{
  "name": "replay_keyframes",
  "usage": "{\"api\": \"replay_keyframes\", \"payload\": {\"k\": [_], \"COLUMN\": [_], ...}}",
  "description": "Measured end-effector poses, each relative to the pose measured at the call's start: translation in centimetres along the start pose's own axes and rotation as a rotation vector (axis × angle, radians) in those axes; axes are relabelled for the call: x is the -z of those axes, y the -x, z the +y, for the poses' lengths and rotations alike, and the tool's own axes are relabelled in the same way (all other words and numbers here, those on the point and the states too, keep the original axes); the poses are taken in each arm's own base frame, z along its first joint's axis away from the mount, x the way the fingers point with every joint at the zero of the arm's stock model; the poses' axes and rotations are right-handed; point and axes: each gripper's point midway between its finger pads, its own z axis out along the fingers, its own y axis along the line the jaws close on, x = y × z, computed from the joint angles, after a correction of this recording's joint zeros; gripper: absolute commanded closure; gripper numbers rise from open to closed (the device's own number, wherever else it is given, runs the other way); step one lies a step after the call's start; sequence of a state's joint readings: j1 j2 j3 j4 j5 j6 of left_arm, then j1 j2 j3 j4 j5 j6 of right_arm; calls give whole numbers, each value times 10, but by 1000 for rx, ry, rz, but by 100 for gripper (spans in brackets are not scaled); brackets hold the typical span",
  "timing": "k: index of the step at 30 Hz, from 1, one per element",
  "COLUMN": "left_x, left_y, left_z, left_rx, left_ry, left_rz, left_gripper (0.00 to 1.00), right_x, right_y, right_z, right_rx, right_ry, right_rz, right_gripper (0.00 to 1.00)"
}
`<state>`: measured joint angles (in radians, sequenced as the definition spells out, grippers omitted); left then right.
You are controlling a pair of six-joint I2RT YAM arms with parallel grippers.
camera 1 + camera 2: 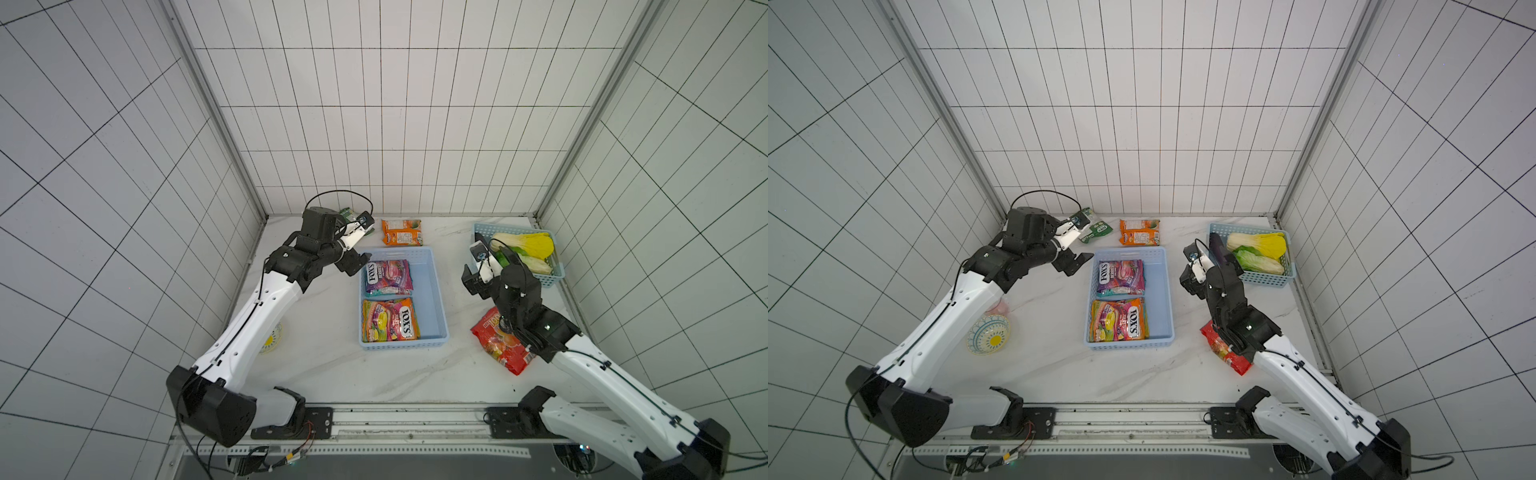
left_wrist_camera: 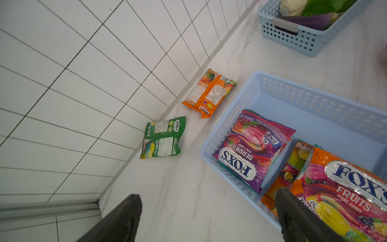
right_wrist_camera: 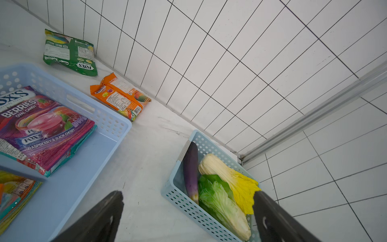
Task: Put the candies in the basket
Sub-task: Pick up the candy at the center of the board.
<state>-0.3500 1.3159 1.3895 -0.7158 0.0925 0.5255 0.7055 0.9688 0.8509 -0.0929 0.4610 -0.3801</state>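
The robot's right gripper keeps moving into the space [image 1: 439, 232] beside the orange bag's barcode end, which is open, until its fingers straddle that end [image 1: 417, 233] and can close.
The basket [image 1: 436, 291] [image 1: 1160, 291] [image 2: 314, 117] [image 3: 83, 167], a pale blue tray, sits mid-table. In it lie a purple FOXS candy bag [image 1: 388, 277] [image 2: 251, 148] and a multicoloured one [image 1: 390, 320] [image 2: 345, 199]. By the back wall lie an orange bag [image 1: 402, 232] [image 2: 209, 93] [image 3: 120, 97] and a green bag [image 1: 1096, 230] [image 2: 162, 137] [image 3: 70, 52]. A red bag [image 1: 500, 343] [image 1: 1225, 349] lies partly under my right arm. My left gripper [image 1: 355, 262] [image 2: 209, 194] hangs open and empty beside the basket's far left corner. My right gripper [image 1: 490, 270] [image 3: 188, 193] is open and empty.
A smaller blue basket [image 1: 557, 274] [image 3: 178, 199] at the back right holds plastic cabbages [image 3: 222, 201] and an eggplant [image 3: 190, 169]; my right gripper is to the left of it, over the table. A patterned bowl [image 1: 988, 334] sits under my left arm. Tiled walls close three sides.
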Motion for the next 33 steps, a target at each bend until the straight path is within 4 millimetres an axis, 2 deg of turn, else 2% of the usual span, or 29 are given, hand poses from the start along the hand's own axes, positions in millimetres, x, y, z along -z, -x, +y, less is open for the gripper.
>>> {"api": "replay_keyframes", "payload": {"k": [6,10,13,16,18,24,30,33], "left_x": [16,23,25,22,20,20,19,19], "left_y": [-15,-38,-63,-79,-82,-75,-70,-70], "left_z": [39,59,70,66,62,62,63,63], "left_rx": [288,463,579,632,652,666,665,662], "left_ry": [93,139,177,175,162,151,153,157], "left_rz": [-17,-17,1,23,28,-9,-27,-26], "left_gripper": [3,3,3,2,2,2,2,2], "right_x": [-32,-58,-79,-103,-120,-173,-223,-250], "right_y": [26,36,34,24,16,-1,-1,-1], "right_z": [4,8,13,18,19,28,41,50], "right_rx": [-99,-167,-229,-297,-344,-475,-576,-641], "right_ry": [47,69,94,119,131,187,254,297], "right_rz": [68,119,167,224,266,372,417,431], "right_gripper": [1,1,0,2,5,9,10,14]}}
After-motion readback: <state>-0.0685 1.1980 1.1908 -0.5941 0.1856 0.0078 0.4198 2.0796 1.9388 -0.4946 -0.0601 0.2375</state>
